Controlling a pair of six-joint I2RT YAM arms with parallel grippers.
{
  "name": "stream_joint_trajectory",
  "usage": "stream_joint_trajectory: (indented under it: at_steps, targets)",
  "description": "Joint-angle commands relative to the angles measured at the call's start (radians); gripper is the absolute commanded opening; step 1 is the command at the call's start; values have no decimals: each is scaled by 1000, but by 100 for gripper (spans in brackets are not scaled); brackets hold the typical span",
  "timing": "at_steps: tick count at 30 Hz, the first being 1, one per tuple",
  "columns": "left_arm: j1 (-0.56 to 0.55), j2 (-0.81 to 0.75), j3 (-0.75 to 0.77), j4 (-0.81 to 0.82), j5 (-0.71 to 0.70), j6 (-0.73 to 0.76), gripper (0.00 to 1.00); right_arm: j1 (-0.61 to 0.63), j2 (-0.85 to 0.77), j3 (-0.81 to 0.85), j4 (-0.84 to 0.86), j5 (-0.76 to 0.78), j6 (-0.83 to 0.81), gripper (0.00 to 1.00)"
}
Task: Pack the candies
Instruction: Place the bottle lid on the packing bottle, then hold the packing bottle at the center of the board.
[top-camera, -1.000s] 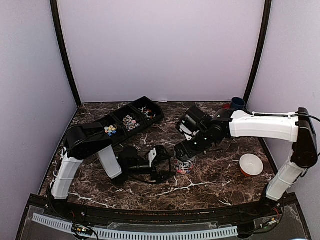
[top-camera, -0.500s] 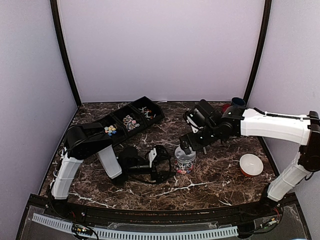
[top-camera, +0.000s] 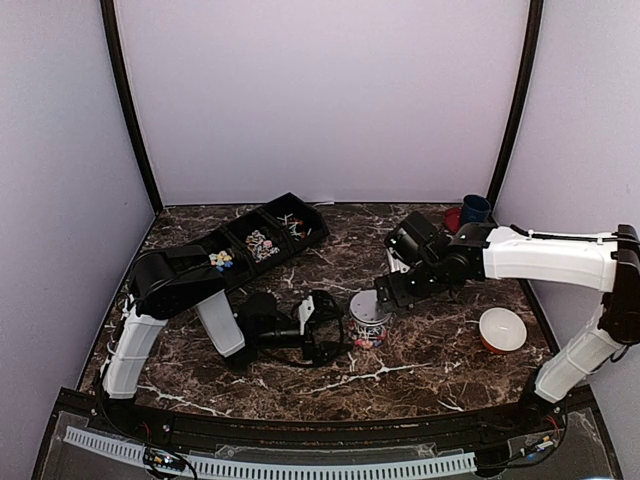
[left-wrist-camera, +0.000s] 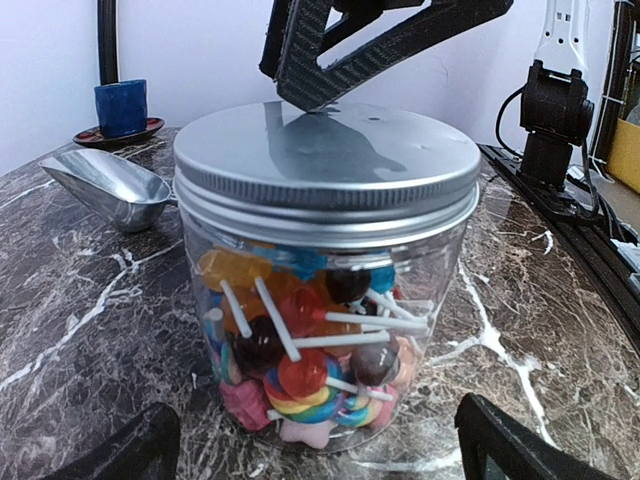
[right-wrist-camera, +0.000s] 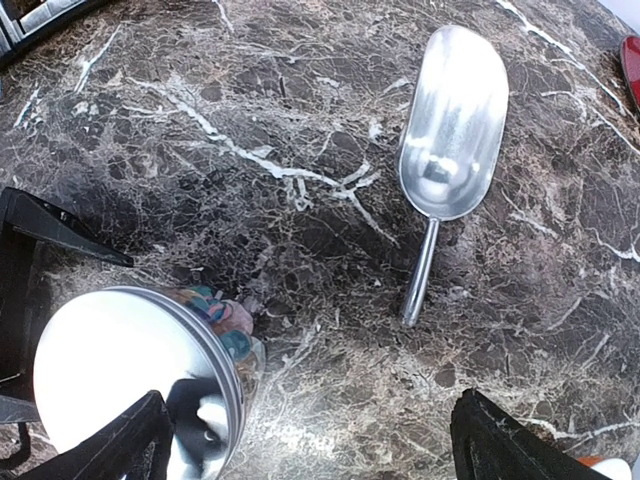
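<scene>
The silver lid's top (left-wrist-camera: 325, 135) is under my right gripper's finger, so next I move back, turn my right gripper and put its fingers on both sides of the lid's rim (left-wrist-camera: 330, 198).
The candies (left-wrist-camera: 310, 350), lollipops with thin white sticks and pastel pieces, fill a clear round jar (top-camera: 369, 322) closed with a silver lid (left-wrist-camera: 325, 160). More candies (top-camera: 221, 260) lie in the compartments of the black tray (top-camera: 300, 205). My left gripper (top-camera: 338, 328) is open, its fingers (left-wrist-camera: 130, 450) low on either side of the jar's base, and I cannot tell whether they touch it. My right gripper (top-camera: 387, 296) is open and empty, above the table just right of the jar; the lid shows at the lower left of the right wrist view (right-wrist-camera: 120, 380).
A metal scoop (right-wrist-camera: 452, 130) lies empty on the marble table behind the jar and also shows in the left wrist view (left-wrist-camera: 105, 187). A blue cup (top-camera: 476, 208) on a red saucer stands at the back right. A white bowl (top-camera: 502, 328) sits at the right.
My right gripper has lifted off the jar's lid and drawn back to the right. The jar and the left gripper have not moved.
</scene>
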Motion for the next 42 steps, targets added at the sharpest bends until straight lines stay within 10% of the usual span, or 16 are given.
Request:
stream_joint_trajectory:
  at_steps: [1, 42]
  targets:
    - [-3, 26, 0, -81, 24, -18, 99, -7, -15, -15, 19, -28, -2, 96]
    - [-9, 123, 196, -236, 163, 32, 99, -4, -174, -42, 15, -62, -69, 98]
